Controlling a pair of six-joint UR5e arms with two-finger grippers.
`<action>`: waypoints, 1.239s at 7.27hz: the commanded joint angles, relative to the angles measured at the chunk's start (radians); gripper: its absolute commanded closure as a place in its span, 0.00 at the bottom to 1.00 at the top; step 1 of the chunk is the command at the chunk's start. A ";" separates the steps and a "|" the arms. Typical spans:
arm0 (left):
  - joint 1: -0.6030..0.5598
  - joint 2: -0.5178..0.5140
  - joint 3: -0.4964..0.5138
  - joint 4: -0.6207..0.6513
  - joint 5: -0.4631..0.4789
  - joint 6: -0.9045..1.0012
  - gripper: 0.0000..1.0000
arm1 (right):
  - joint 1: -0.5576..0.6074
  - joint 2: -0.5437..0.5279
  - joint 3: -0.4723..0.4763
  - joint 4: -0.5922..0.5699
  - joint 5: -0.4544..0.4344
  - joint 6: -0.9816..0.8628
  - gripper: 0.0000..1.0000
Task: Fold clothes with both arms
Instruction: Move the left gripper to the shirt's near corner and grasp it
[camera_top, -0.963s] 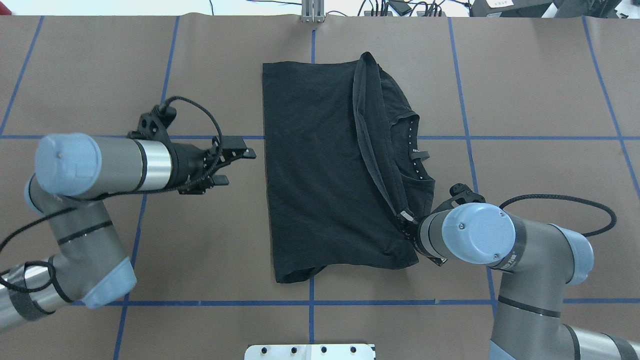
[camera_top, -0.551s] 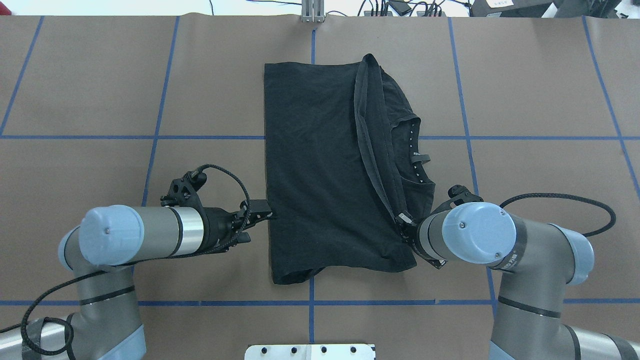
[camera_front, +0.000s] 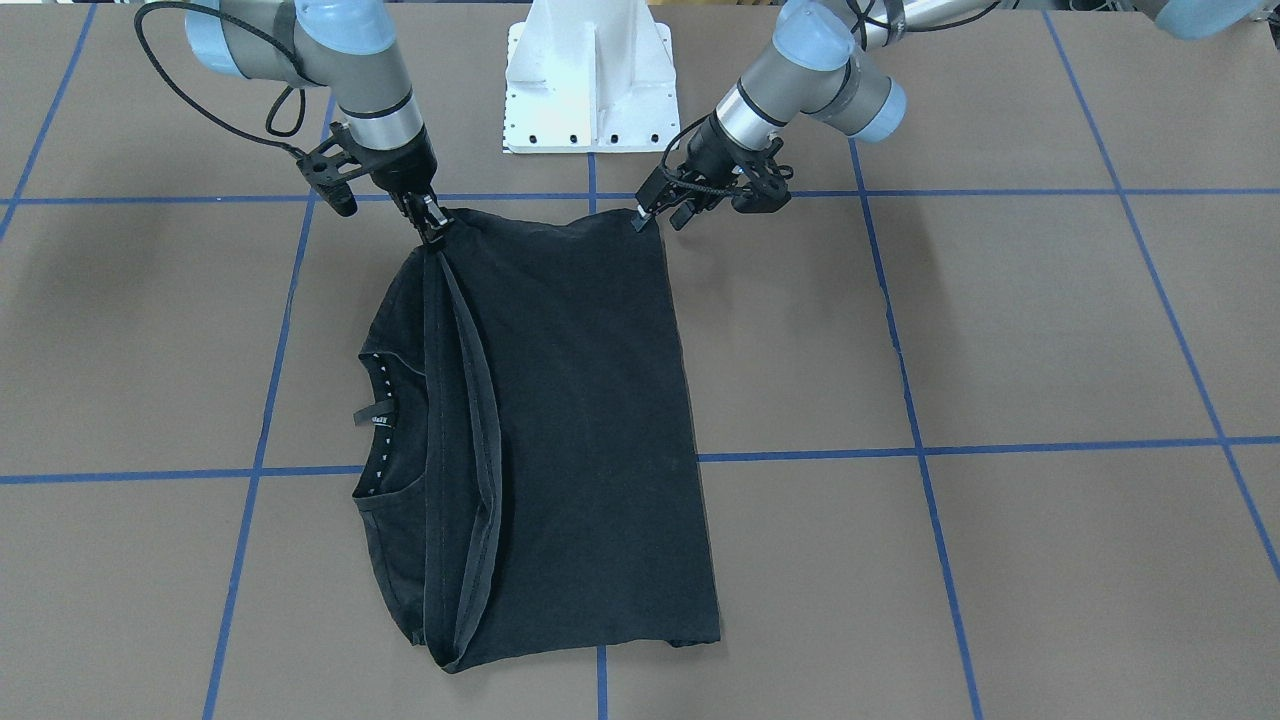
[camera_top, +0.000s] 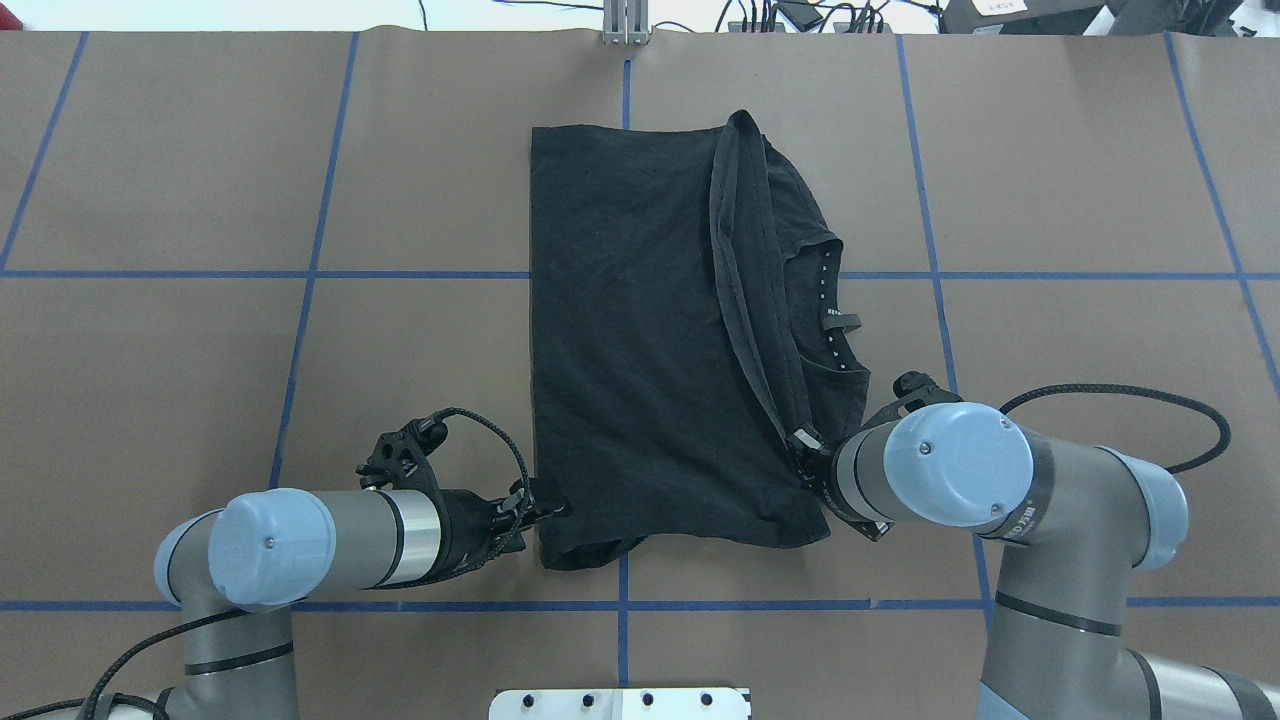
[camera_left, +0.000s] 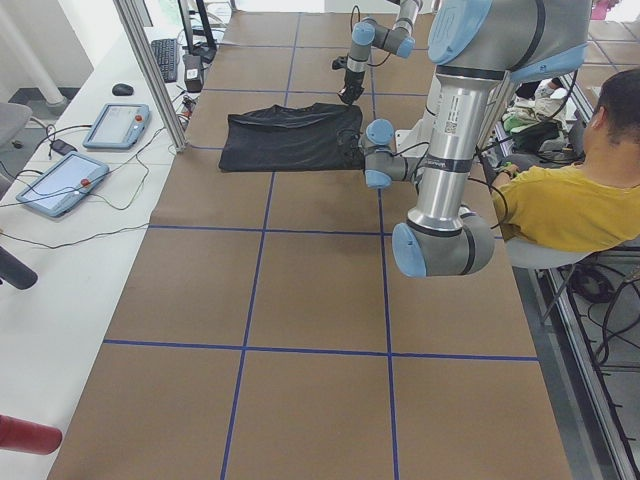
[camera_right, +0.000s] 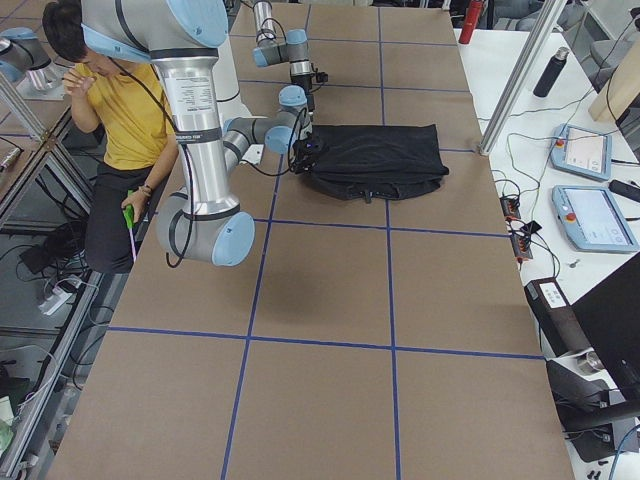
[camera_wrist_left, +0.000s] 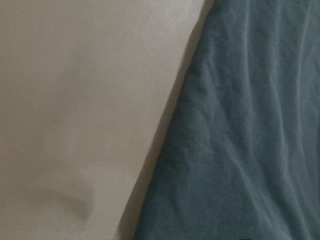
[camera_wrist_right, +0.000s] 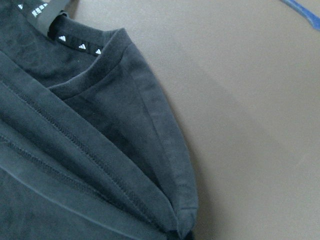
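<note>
The black T-shirt's layers (camera_front: 462, 444) will fold over together when I carry both corners, because long folds run into the bunched corner (camera_front: 435, 236) in my right gripper.
The black T-shirt (camera_top: 640, 330) lies folded lengthwise in the middle of the table, its white-dotted collar (camera_top: 830, 300) facing right. My right gripper (camera_top: 808, 445) is shut on the bunched hem fold at the shirt's near right corner, which also shows in the front view (camera_front: 432, 228). My left gripper (camera_top: 540, 512) sits low at the near left corner (camera_front: 660, 213), open, with one finger touching the cloth edge. The left wrist view shows only the shirt (camera_wrist_left: 250, 140) edge on the table. The right wrist view shows the collar (camera_wrist_right: 85, 47) and the folds running together at the bottom.
Blue tape lines grid the brown table. The white base plate (camera_top: 620, 703) is at the near edge. A seated person in yellow (camera_left: 570, 200) is behind the robot. Tablets (camera_left: 115, 125) and cables lie on the far side bench.
My left arm has swung back toward the robot along the shirt's left edge, from mid-length to the near left corner. The right gripper has kept its hold in place.
</note>
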 joint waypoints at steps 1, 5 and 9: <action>0.025 0.000 0.015 0.001 0.001 -0.002 0.28 | 0.000 0.002 0.000 0.000 0.000 0.000 1.00; 0.028 -0.003 0.017 0.001 0.001 -0.003 0.79 | 0.000 0.000 0.000 0.002 0.000 0.000 1.00; 0.025 0.000 -0.018 0.001 -0.009 -0.003 1.00 | 0.000 0.000 0.000 0.005 0.002 0.000 1.00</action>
